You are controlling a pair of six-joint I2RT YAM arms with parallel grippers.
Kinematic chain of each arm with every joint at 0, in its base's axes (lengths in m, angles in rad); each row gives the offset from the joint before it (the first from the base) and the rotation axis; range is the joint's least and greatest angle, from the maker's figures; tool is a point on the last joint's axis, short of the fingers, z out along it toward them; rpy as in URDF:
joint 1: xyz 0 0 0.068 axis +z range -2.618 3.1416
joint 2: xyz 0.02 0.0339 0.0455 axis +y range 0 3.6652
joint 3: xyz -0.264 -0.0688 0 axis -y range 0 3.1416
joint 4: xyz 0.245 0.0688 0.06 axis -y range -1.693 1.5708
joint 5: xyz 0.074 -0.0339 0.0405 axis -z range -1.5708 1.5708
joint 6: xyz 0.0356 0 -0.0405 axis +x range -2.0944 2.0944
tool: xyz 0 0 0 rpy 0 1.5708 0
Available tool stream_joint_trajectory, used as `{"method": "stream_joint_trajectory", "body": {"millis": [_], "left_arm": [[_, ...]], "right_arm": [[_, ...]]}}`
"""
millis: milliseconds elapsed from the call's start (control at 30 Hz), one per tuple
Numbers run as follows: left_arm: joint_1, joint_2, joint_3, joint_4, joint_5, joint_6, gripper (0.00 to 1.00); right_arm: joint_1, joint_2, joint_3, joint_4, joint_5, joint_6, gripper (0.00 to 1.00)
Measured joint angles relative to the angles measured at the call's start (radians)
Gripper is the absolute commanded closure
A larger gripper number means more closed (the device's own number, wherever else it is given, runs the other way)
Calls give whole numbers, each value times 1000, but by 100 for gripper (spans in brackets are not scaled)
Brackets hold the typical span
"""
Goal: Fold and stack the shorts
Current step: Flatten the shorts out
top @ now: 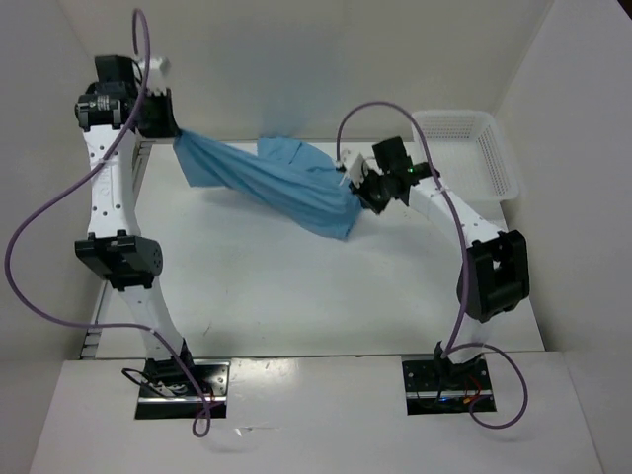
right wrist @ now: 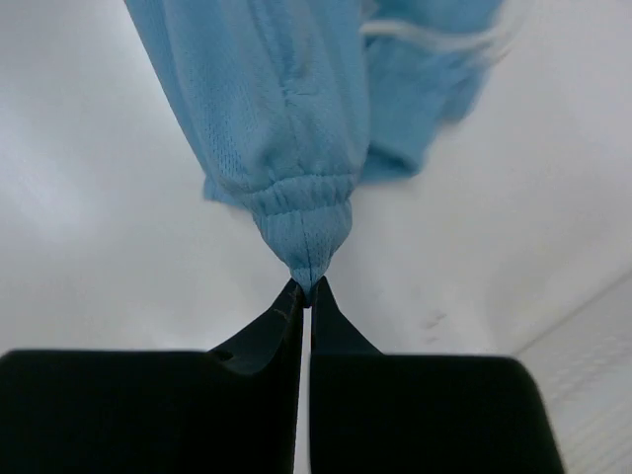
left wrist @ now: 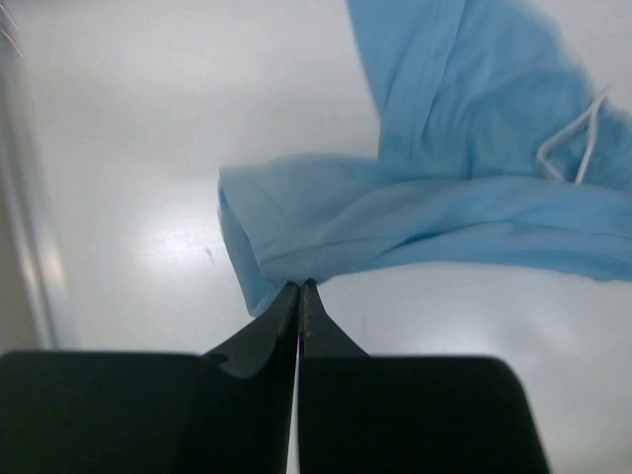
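Note:
The robot should spread the shorts toward the table's front [top: 286,281] and open its right gripper off the waistband before folding, since the shorts hang slanted [top: 265,184] in a narrow strip.
The light sky-blue shorts [top: 267,181] hang stretched between my two grippers above the white table, running from back left down to the right. My left gripper [top: 176,133] is shut on one end of the shorts [left wrist: 326,227], jaws pinched on a fabric corner [left wrist: 299,286]. My right gripper [top: 355,190] is shut on the gathered waistband end [right wrist: 301,227], pinched at the tip [right wrist: 308,287]. A thin white drawstring [left wrist: 573,148] shows on the fabric; it also shows in the right wrist view [right wrist: 425,39].
A white plastic lattice basket [top: 479,148] stands at the back right, behind the right arm. The white table [top: 296,286] has walls at the back and both sides. Purple cables loop from both arms.

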Motion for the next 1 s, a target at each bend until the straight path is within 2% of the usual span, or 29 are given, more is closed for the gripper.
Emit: {"method": "stream_joint_trajectory", "body": {"millis": [100,167,200,267,400,567,633,667,733,867,1000], "left_arm": [[13,-223,-604,142,26,-2,100],[-3,-408,-1030,286,15,-3,100],[-24,-497,-1205,304,7,-3,100],[-76,-636,-1414,302,13,-1,100],[-130,-815,-1577,318,35,-1,100],[-151,-944,-1737,341,8,0,98],[-167,-972,-1794,327,-12,0,89],[-174,-984,-1819,315,-21,0,56],[-187,-1007,-1852,285,-37,3,48],[-218,-1067,-1884,241,-64,0,43],[-226,-1085,-1897,250,-109,0,44]], "right_arm": [[15,-65,-225,-29,8,-80,100],[22,-119,-317,-43,23,-126,100],[27,-151,-354,-42,29,-150,100],[39,-222,-414,-37,44,-192,100],[73,-350,-510,-24,64,-258,100],[181,-427,-600,-18,74,-312,100],[211,-440,-639,-25,75,-332,97],[223,-447,-660,-30,77,-346,94],[230,-463,-698,-48,100,-380,84],[229,-502,-764,-77,188,-471,74],[178,-534,-792,-123,253,-546,54]]}}
